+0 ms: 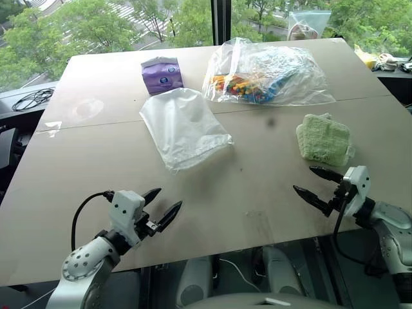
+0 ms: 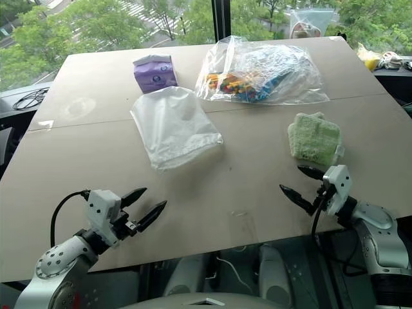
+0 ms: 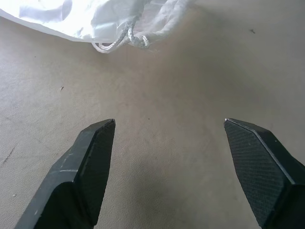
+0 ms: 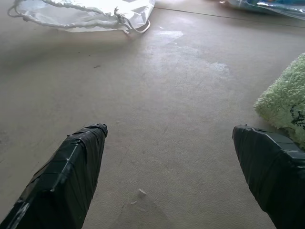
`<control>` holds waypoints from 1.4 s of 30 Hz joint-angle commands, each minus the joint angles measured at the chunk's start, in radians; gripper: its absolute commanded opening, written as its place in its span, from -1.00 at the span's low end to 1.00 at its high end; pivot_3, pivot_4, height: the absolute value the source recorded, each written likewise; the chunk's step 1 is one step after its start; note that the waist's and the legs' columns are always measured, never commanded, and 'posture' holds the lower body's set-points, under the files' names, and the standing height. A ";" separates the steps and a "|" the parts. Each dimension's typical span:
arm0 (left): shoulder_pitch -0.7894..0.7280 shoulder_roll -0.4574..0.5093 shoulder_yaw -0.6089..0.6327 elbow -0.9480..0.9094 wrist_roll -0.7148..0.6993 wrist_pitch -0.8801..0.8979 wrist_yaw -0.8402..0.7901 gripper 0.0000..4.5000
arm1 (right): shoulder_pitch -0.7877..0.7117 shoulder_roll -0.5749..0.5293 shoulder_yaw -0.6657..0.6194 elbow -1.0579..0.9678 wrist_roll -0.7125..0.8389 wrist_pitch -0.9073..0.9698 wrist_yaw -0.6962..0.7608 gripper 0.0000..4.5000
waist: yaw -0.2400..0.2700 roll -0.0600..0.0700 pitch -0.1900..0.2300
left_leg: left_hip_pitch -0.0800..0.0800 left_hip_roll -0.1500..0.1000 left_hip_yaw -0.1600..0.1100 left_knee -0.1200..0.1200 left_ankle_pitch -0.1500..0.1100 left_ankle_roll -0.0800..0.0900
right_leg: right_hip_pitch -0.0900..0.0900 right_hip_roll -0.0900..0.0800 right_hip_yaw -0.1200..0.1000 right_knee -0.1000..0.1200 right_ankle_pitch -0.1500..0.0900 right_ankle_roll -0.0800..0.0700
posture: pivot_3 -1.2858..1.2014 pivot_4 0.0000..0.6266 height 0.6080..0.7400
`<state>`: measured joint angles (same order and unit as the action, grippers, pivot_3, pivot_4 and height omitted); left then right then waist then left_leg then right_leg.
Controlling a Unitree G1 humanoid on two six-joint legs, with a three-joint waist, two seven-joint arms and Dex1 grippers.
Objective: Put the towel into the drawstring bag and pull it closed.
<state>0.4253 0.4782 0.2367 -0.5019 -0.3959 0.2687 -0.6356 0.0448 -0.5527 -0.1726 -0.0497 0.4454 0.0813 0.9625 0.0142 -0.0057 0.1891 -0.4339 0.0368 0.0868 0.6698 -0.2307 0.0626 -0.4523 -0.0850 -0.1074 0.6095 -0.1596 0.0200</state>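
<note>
The white drawstring bag [image 1: 183,122] is lying flat and empty, with nothing in it to weigh it down, so the whole bag will rise off the table when the robot lifts the fold of the bag's fabric.
The pale green fluffy towel [image 1: 324,138] lies folded on the table's right side. The white translucent drawstring bag [image 1: 182,127] lies flat near the middle, its corded mouth [image 3: 125,39] facing the near edge. My left gripper [image 1: 161,205] hovers open over the near left edge, well short of the bag, nothing between its fingers. My right gripper [image 1: 313,183] stands open just in front of the towel, apart from it; the towel's corner [image 4: 286,102] shows beside one finger [image 4: 271,164] in the right wrist view.
A purple tissue pack [image 1: 161,74] stands behind the bag. A large clear plastic bag of colourful items [image 1: 267,77] lies at the back centre-right. The tan table [image 1: 244,187] has bare room between the bag and the towel. Cables [image 1: 29,100] lie off the left edge.
</note>
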 commanded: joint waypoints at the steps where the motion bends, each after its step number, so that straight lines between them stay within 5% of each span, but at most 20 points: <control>1: -0.007 0.001 0.001 -0.013 0.011 -0.034 0.003 0.66 | 0.017 -0.012 -0.027 -0.027 -0.006 -0.037 -0.001 1.00 | 0.000 0.000 0.000 | 0.000 0.000 0.000 0.000 0.000 0.000 | 0.000 0.000 0.000 0.000 0.000 0.000 | 0.03 -0.52 1.00; 20: 0.007 -0.047 0.010 -0.034 0.017 -0.079 0.044 0.66 | -0.011 -0.014 0.006 -0.002 -0.008 -0.067 0.032 1.00 | 0.000 0.000 0.000 | 0.002 0.000 0.000 0.001 0.000 0.000 | 0.003 -0.001 -0.001 0.000 0.000 0.000 | 0.03 -0.52 1.00; 30: -0.111 -0.003 -0.017 -0.153 -0.055 -0.030 0.038 0.66 | -0.013 0.017 0.107 -0.196 0.089 0.066 0.050 1.00 | 0.001 0.002 -0.002 | 0.002 0.000 -0.002 0.001 0.000 0.000 | 0.003 -0.001 -0.002 0.001 0.000 0.000 | 0.03 -0.52 1.00; 42: -0.369 -0.116 -0.219 0.022 0.369 -0.075 0.355 0.66 | -0.093 0.043 0.084 -0.318 0.242 0.188 0.001 1.00 | 0.004 -0.002 -0.004 | 0.002 0.000 -0.002 0.003 0.002 0.003 | 0.005 0.005 0.002 0.002 0.003 -0.004 | 0.03 -0.52 1.00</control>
<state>0.0689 0.3604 0.0557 -0.4804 -0.0995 0.2291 -0.3117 -0.0377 -0.5035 -0.0575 -0.3541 0.6748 0.2773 0.9662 0.0178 -0.0076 0.1849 -0.4317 0.0367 0.0847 0.6724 -0.2285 0.0660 -0.4476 -0.0804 -0.1058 0.6115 -0.1568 0.0162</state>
